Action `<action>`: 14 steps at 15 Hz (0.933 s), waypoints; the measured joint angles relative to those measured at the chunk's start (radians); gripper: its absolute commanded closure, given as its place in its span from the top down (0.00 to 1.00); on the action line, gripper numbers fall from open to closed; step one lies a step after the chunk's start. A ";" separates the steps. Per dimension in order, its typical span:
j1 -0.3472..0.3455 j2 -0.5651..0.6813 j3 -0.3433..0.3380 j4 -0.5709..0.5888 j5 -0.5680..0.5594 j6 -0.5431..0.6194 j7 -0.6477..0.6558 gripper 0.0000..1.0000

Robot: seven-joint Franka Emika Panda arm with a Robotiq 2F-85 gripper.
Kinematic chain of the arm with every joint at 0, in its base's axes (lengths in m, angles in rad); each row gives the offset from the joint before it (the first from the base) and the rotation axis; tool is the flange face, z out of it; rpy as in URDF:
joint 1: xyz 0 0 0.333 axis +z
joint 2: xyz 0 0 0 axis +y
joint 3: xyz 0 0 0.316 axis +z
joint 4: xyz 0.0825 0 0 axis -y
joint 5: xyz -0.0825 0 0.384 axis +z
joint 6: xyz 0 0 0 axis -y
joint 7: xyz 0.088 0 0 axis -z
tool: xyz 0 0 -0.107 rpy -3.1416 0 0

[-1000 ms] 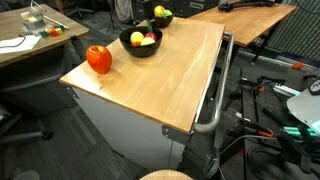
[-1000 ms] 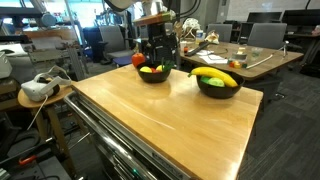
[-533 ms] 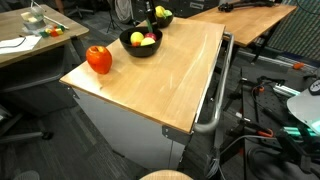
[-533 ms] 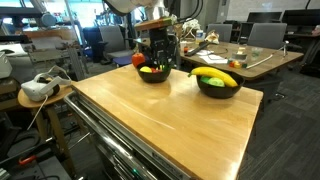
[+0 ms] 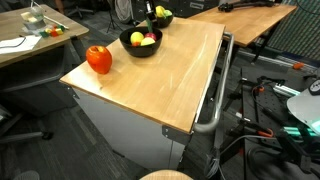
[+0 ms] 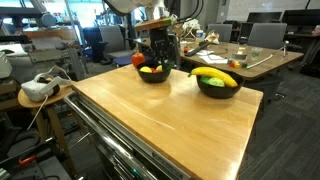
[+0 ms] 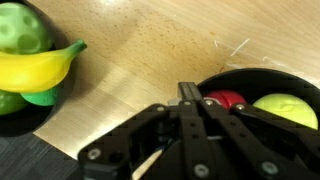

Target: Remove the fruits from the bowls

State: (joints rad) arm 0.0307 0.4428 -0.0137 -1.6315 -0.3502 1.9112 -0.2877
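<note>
Next, I open my gripper's fingers, which are shut at the wider bowl's rim [image 7: 206, 80] next to the dark red fruit, and move them over the fruit [image 7: 229, 98] before I lift.
Two black bowls stand on the wooden table. The wider bowl [image 5: 140, 44] [image 6: 153, 75] [image 7: 262, 82] holds a dark red fruit [image 7: 226, 100] and a yellow-green ball [image 7: 286, 108]. The other bowl [image 6: 218, 88] [image 5: 160, 20] [image 7: 12, 122] holds a yellow banana [image 7: 40, 68] [image 6: 215, 75] and a green ball [image 7: 22, 30]. A big red apple [image 5: 98, 58] [image 6: 138, 60] sits on the table outside the bowls. My gripper [image 7: 185, 92] [image 6: 157, 60] [image 5: 148, 18] hangs over the wider bowl's near rim, right beside the dark red fruit. Its fingers are pressed together, and nothing shows between them.
The table [image 5: 170, 85] has a metal handle rail [image 5: 215, 95] along one side. Desks, chairs and cables surround it. A white headset [image 6: 38, 88] lies on a small stand beside the table.
The jaws have gone from wide open to fully shut over the wider bowl. The arm has barely moved, and the fruits lie where they were.
</note>
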 measured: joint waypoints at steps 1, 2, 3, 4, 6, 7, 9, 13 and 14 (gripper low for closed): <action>0.000 0.000 0.000 0.000 0.000 0.000 0.001 0.33; 0.000 0.000 0.000 0.000 0.000 0.000 0.002 0.43; 0.000 0.000 0.000 0.001 0.000 0.000 0.003 0.50; 0.000 0.000 0.000 0.002 0.000 0.000 0.004 0.58; -0.002 0.000 0.000 0.007 0.001 0.001 0.007 0.72; -0.003 0.000 0.000 0.011 0.001 0.005 0.008 0.81; -0.007 0.000 0.000 0.021 0.002 0.025 0.011 0.96; -0.021 0.008 0.000 0.049 0.023 0.049 0.011 0.65; -0.025 0.015 0.000 0.056 0.028 0.049 0.011 0.59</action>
State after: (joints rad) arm 0.0056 0.4579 -0.0137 -1.5755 -0.3223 1.9603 -0.2764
